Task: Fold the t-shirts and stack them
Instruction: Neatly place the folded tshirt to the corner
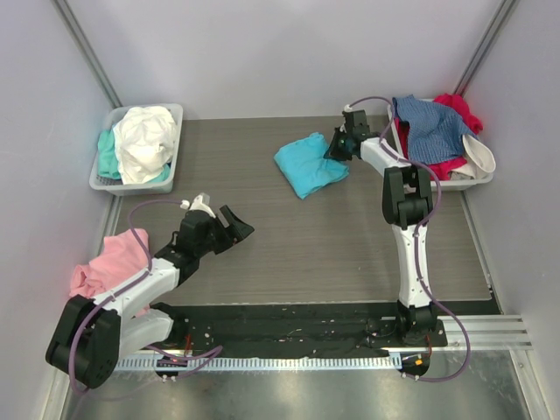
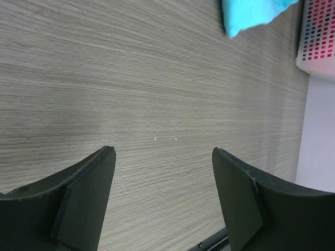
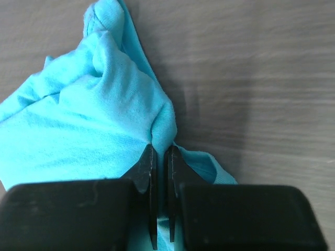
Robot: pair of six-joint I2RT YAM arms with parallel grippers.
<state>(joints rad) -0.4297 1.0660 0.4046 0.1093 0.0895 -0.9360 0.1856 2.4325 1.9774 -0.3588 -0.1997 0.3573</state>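
My right gripper is holding the turquoise t-shirt's edge point(image 1: 326, 161), and the table is clear beside the denim-blue cloth's tray point(image 1: 361, 168). It should keep pulling the edge there until the t-shirt is straight.
A bright turquoise t-shirt point(image 1: 310, 164) lies folded into a flat packet on the table at the back middle. My right gripper point(image 1: 337, 146) is shut on a fold at its right edge; in the right wrist view the cloth point(image 3: 94, 104) is pinched between the jaws point(image 3: 161, 151). My left gripper point(image 1: 234, 226) is open and empty over bare table at the front left; in the left wrist view point(image 2: 162, 157) a corner of the turquoise shirt point(image 2: 251, 13) shows far ahead. A pink t-shirt point(image 1: 109, 262) lies at the table's left edge by the left arm.
A grey tray point(image 1: 173, 114) at the back left holds white point(image 1: 144, 140) and mint point(image 1: 107, 156) shirts. A tray point(image 1: 464, 182) at the back right holds denim-blue point(image 1: 433, 127), red point(image 1: 459, 109) and white cloth. Walls close in on three sides.
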